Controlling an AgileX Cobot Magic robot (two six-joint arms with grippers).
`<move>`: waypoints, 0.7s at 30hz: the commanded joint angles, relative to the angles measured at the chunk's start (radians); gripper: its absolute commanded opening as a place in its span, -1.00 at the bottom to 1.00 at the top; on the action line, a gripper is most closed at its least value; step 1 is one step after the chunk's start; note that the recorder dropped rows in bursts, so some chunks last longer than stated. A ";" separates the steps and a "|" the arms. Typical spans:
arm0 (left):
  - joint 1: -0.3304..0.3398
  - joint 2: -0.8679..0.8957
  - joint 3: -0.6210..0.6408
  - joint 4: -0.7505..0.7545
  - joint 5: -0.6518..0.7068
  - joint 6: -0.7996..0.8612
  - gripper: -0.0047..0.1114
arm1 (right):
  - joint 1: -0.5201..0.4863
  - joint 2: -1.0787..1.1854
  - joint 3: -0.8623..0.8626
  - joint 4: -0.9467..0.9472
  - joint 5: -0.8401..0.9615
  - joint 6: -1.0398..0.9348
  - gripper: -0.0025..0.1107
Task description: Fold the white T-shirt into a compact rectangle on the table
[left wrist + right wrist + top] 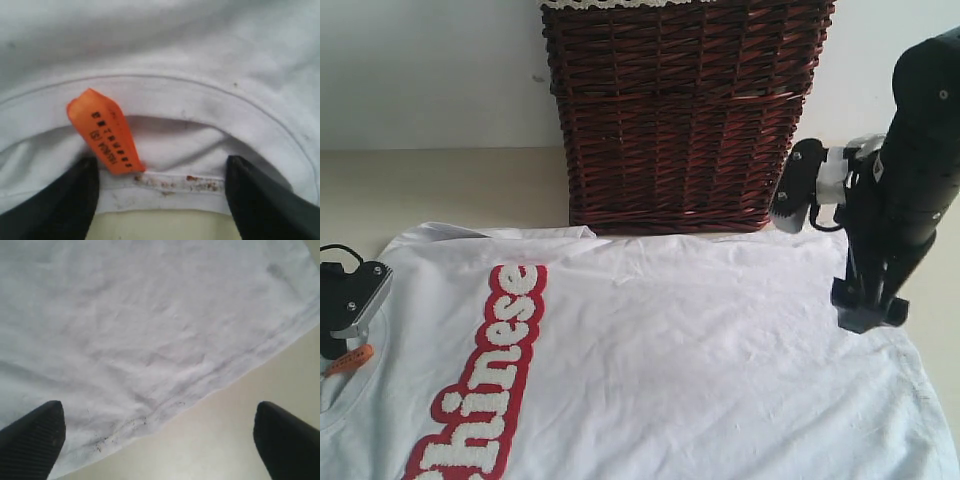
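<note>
The hem (pixel 162 415) runs at a slant across the open fingers of my right gripper, so I need to turn my right gripper square and bring it down onto the shirt's edge (pixel 905 354) before it grips.
The white T-shirt (pixel 670 350) lies spread flat on the table (pixel 450 185), its red-outlined "Chinese" lettering (pixel 485 380) running down the left part. My left gripper (pixel 355 300) sits at the shirt's ribbed neck. In the left wrist view it is open (pixel 161 172), with its dark fingers (pixel 60 205) on either side of the collar band beside the orange tag (pixel 105 132). Over the shirt's right edge hangs my right gripper (pixel 868 310). In the right wrist view it is open (pixel 159 417), holds nothing, and spans the hem (pixel 200 390) and bare table (pixel 225 440).
A dark brown wicker basket (pixel 680 110) stands at the back of the table, just behind the shirt's far edge, against a pale wall. The right arm's black body (pixel 920 150) rises beside the basket's right side.
</note>
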 commanded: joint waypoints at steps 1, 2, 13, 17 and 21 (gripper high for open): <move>0.002 0.048 0.014 -0.011 -0.053 0.005 0.29 | -0.005 -0.002 0.088 -0.081 0.018 -0.230 0.85; 0.002 0.048 0.014 -0.011 -0.053 0.005 0.29 | -0.007 -0.002 0.115 -0.142 0.019 -0.248 0.85; 0.002 0.048 0.014 -0.011 -0.053 0.005 0.29 | -0.045 -0.002 0.170 -0.449 -0.167 0.217 0.85; 0.002 0.048 0.014 -0.011 -0.053 0.005 0.29 | -0.045 0.013 0.180 -0.446 -0.191 0.000 0.85; 0.002 0.048 0.014 -0.011 -0.053 0.005 0.29 | -0.045 0.052 0.180 -0.632 -0.174 0.021 0.85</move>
